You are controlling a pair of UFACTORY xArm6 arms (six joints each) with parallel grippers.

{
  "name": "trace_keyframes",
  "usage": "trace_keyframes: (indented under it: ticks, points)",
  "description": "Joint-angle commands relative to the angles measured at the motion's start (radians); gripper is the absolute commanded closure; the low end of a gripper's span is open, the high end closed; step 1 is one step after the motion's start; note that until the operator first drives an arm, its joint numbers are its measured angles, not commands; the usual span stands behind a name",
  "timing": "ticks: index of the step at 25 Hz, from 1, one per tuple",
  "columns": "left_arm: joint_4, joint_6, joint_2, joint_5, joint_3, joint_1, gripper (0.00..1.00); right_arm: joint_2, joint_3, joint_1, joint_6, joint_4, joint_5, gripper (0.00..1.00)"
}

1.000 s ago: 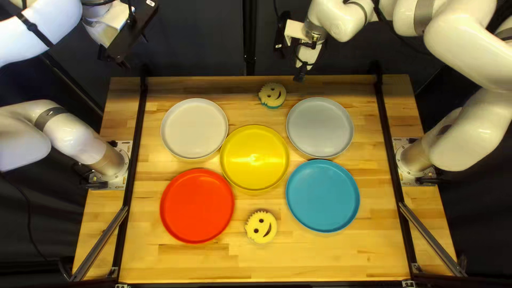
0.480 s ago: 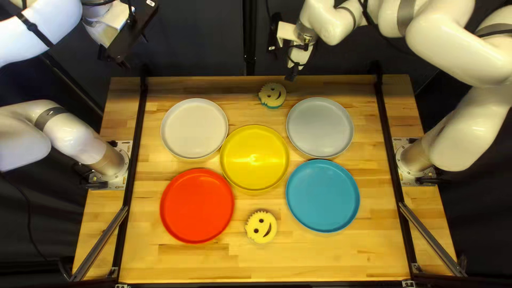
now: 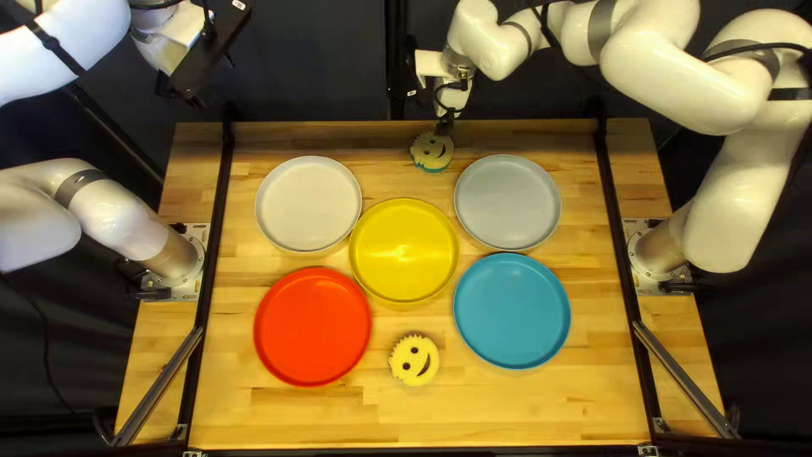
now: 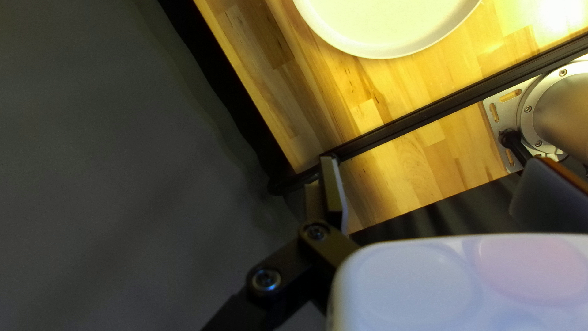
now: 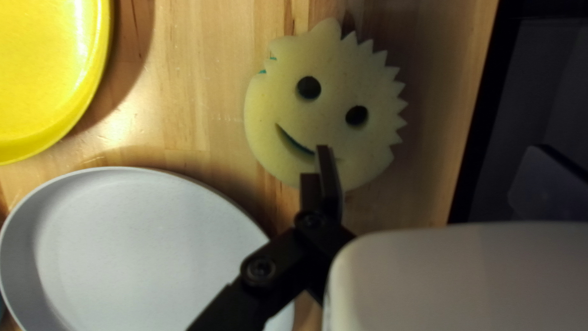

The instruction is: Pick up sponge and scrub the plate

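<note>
The sponge's mouth slit [image 5: 296,141] lets teal show through, and teal also shows along the sponge's rim. The sponge will bring its teal bottom side with it when I lift it.
My right gripper [image 3: 444,124] is at the table's far edge in the top left view, by a round yellow smiley sponge [image 3: 432,151] with teal beneath it. In the right wrist view the right gripper [image 5: 432,150] is open; one finger overlaps the face of the sponge [image 5: 324,116], and contact cannot be told. A second smiley sponge [image 3: 414,360] lies between the red plate [image 3: 313,327] and blue plate [image 3: 512,311]. My left gripper [image 3: 196,97] hangs beyond the table's far left corner, and the left gripper [image 4: 435,162] is open with nothing between its fingers.
A yellow plate [image 3: 404,250] lies mid-table, with a white plate [image 3: 308,204] and a grey plate [image 3: 507,202] at either side of it, farther back. Black rails [image 3: 213,279] run along both table sides. The right arm [image 3: 677,85] crosses above the far right corner.
My right arm has swung toward the left of the top left view, bringing its gripper from beyond the grey plate to the far sponge. The left arm, plates and sponges have kept their places.
</note>
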State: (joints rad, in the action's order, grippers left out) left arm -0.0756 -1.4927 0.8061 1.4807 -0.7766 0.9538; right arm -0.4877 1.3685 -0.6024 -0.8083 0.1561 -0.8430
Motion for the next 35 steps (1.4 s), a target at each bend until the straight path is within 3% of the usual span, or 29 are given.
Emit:
trace_keyframes:
  ticks: [1, 14, 17, 20, 23, 24, 25, 35]
  points:
    - [0.000, 0.000, 0.000, 0.000, 0.000, 0.000, 0.00, -0.031, 0.026, -0.013, -0.026, 0.005, -0.012, 0.00]
    - [0.000, 0.000, 0.000, 0.000, 0.000, 0.000, 0.00, -0.140, 0.144, -0.007, -0.021, 0.008, -0.088, 0.00]
    - [0.000, 0.000, 0.000, 0.000, 0.000, 0.000, 0.00, -0.152, 0.157, -0.003, -0.021, 0.006, -0.097, 0.06]
    - [0.000, 0.000, 0.000, 0.000, 0.000, 0.000, 0.00, -0.159, 0.161, 0.000, -0.022, 0.004, -0.102, 0.06]
    - [0.000, 0.000, 0.000, 0.000, 0.000, 0.000, 0.00, -0.165, 0.170, 0.001, -0.021, 0.003, -0.111, 0.31]
    - [0.000, 0.000, 0.000, 0.000, 0.000, 0.000, 0.00, -0.164, 0.170, 0.001, -0.019, 0.002, -0.111, 0.95]
    - [0.000, 0.000, 0.000, 0.000, 0.000, 0.000, 0.00, -0.163, 0.169, 0.001, -0.018, 0.001, -0.110, 1.00]
    - [0.000, 0.000, 0.000, 0.000, 0.000, 0.000, 0.00, -0.156, 0.146, 0.014, -0.005, -0.025, -0.089, 1.00]
